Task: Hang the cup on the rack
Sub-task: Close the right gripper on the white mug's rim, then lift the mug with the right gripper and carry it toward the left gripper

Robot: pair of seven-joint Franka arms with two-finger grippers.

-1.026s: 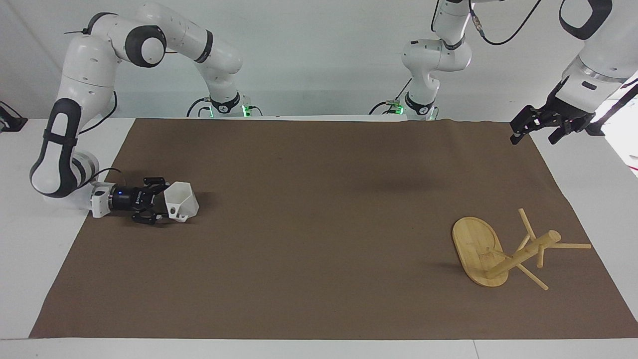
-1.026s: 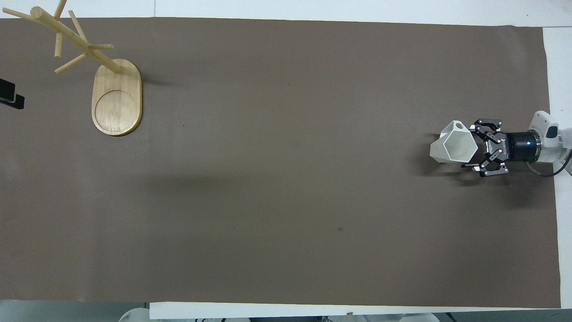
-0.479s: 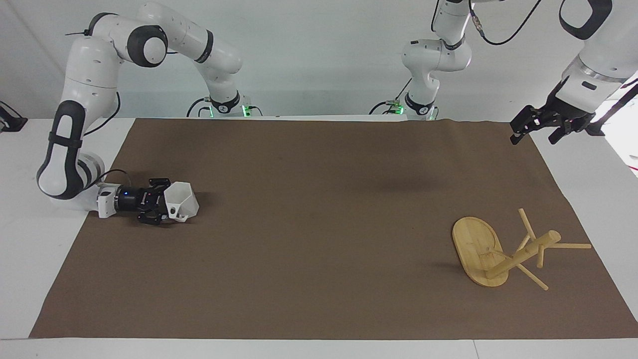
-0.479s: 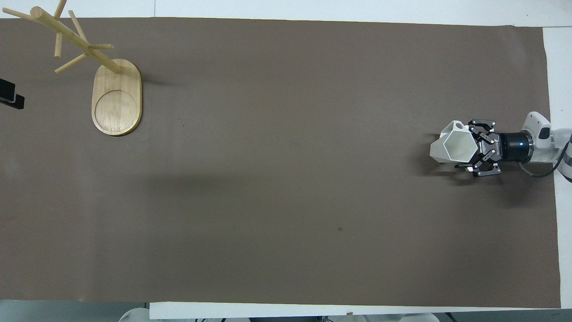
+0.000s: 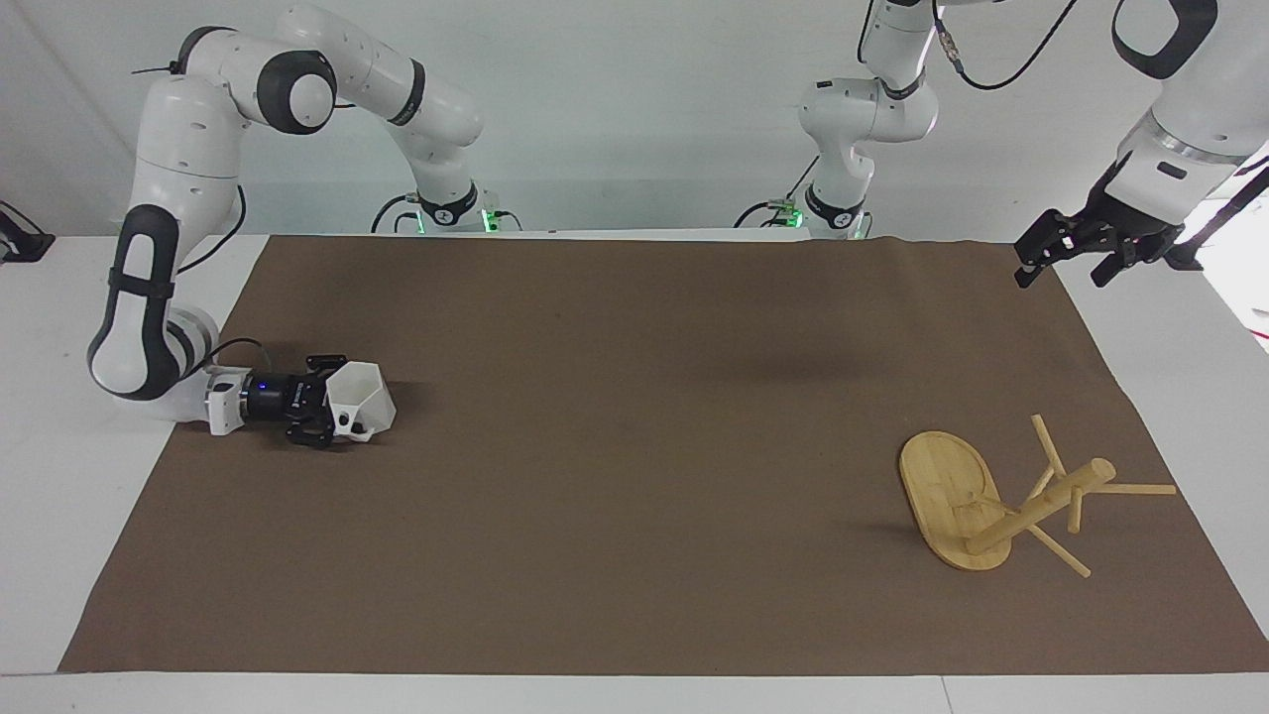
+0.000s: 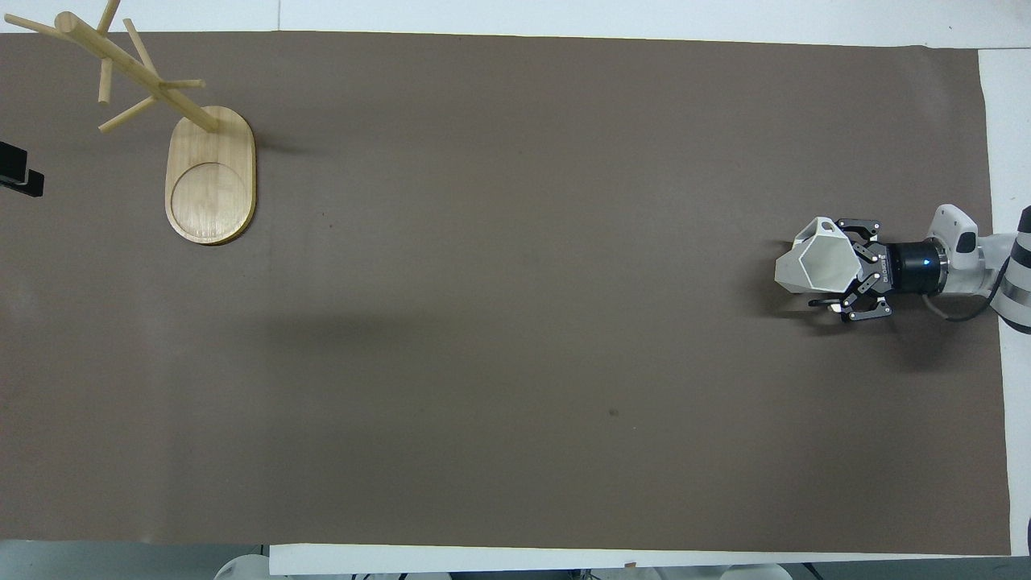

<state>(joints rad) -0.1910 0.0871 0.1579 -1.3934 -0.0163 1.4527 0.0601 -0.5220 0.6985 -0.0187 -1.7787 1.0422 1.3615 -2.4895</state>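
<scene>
My gripper will turn the cup [image 6: 819, 263], and the cup will then show an open handle on its far side, because a white wedge [image 6: 820, 226] sticks out past the cup's rim there.
The white faceted cup [image 5: 363, 395] stands upright on the brown mat at the right arm's end of the table; it also shows in the overhead view [image 6: 815, 262]. My right gripper [image 5: 342, 415] lies low and level beside it, open, its fingers on either side of the cup's lower part [image 6: 830, 266]. The bamboo rack [image 5: 947, 486] stands on its oval base at the left arm's end, farther from the robots than the cup [image 6: 211, 177]. My left gripper [image 5: 1066, 263] is open and empty, raised over the mat's edge at the left arm's end; only its tip shows in the overhead view [image 6: 18, 173].
The brown mat [image 5: 634, 476] covers most of the white table. The rack's thin pegs [image 5: 1135, 489] stick out toward the mat's edge at the left arm's end.
My right gripper has slid toward the cup, and its fingers now reach along the cup's sides. The cup, the rack and the left arm have not moved.
</scene>
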